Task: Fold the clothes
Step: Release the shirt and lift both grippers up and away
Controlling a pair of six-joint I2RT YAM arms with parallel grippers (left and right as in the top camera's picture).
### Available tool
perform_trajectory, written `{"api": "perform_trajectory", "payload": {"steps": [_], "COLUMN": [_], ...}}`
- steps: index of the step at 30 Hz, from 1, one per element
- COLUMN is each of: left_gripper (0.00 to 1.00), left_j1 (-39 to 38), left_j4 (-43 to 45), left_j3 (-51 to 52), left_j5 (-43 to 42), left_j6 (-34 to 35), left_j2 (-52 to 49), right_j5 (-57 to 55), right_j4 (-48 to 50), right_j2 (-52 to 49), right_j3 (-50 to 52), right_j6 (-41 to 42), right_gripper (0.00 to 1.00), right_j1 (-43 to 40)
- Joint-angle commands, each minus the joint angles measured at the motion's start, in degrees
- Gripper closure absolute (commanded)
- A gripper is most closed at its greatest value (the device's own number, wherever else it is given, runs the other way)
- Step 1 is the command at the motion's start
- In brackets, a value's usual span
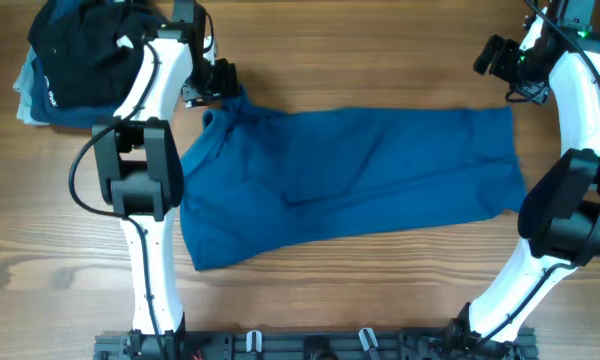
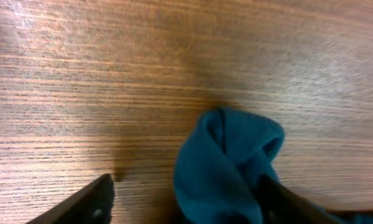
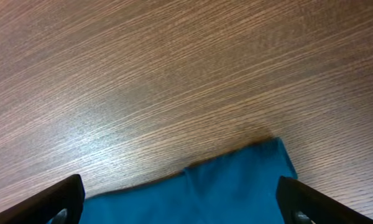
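The garment's corner point(image 1: 217, 120) is bunched up under my left gripper. Next, I spread it out flat and grab the other far corner point(image 1: 506, 113) with my right gripper before I fold.
The blue garment point(image 1: 350, 175) lies spread across the middle of the wooden table, folded lengthwise with a bunched corner at its far left. My left gripper point(image 1: 223, 88) is open over that bunched corner; in the left wrist view the cloth lump point(image 2: 227, 165) sits between the spread fingers point(image 2: 186, 205), nearer the right finger. My right gripper point(image 1: 500, 62) is open above the far right corner of the garment; the right wrist view shows the cloth's edge and corner point(image 3: 236, 183) between its wide-apart fingers point(image 3: 180, 202).
A pile of folded dark garments point(image 1: 75, 55), black on top of navy and light blue, lies at the far left corner. Bare wood point(image 1: 380, 290) runs along the near side of the table.
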State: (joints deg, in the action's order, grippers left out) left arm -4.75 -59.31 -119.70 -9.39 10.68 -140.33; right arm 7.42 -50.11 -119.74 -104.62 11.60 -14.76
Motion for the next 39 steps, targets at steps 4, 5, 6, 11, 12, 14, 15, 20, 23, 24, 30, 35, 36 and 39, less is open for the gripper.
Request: {"api": "perform_trajectory", "payload": {"steps": [4,5,6,11,12,14,15,20,23,24,30,35,36,39], "left_gripper": [0.8,0.96,0.96,0.96,0.96,0.96,0.96,0.96,0.96,0.96,0.74,0.58,0.54,0.4], "left_j1": [-1.0,-1.0,-0.9,-0.8,-0.8,-0.8,-0.8,-0.8,-0.8,-0.8,-0.8,-0.8,-0.8,-0.9], "left_j4": [-0.2,-0.4,-0.9,-1.7,-1.8,-2.2,-2.6,-5.6,-7.5,-8.0,-9.7,-7.0,-5.8,-2.5], "left_j3": [-0.9,-1.4,-2.3,-4.0,-4.1,-4.0,-4.1,-4.0,-4.0,-4.0,-4.0,-4.0,-4.0,-4.0], "left_j5": [2.0,2.0,2.0,1.9,1.9,1.4,0.9,-0.4,-0.4,-0.5,-0.4,-0.4,-0.6,-2.2], "left_j6": [-2.7,-2.6,-2.3,-1.0,-1.0,-0.8,-0.8,0.2,0.3,0.3,0.3,0.3,0.3,0.2], "left_j2": [-2.6,-2.5,-2.2,2.2,3.7,6.7,8.4,15.4,17.7,17.8,17.7,17.0,16.5,13.9], "right_j5": [-1.5,-2.0,-2.4,-2.5,-2.5,-2.5,-2.5,-2.3,-0.5,0.2,1.2,4.0,3.8,-1.7], "right_j4": [0.3,0.5,0.9,2.7,2.9,3.1,3.3,4.6,5.8,6.3,8.6,11.7,11.8,10.1], "right_j2": [-0.8,-0.8,-0.9,-1.8,-2.5,-3.7,-4.6,-7.5,-7.9,-7.9,-8.2,-9.5,-10.1,-11.5], "right_j3": [-1.0,-1.0,-1.0,-0.7,-0.7,-0.7,-0.7,-0.7,-0.7,-0.7,-0.7,-0.7,-0.7,-0.7], "right_j6": [-1.1,-1.1,-1.1,-1.1,-1.1,-1.2,-1.2,-1.1,-1.1,-1.1,-1.2,-2.5,-2.5,0.5], "right_gripper": [0.26,0.32,0.32,0.32,0.32,0.32,0.33,0.34,0.26,0.23,0.03,0.0,0.01,0.0], "right_j1": [-0.1,-0.1,-0.1,-0.1,-0.1,-0.1,-0.1,-0.1,-0.1,-0.1,-0.1,-0.1,-0.1,-0.4]}}
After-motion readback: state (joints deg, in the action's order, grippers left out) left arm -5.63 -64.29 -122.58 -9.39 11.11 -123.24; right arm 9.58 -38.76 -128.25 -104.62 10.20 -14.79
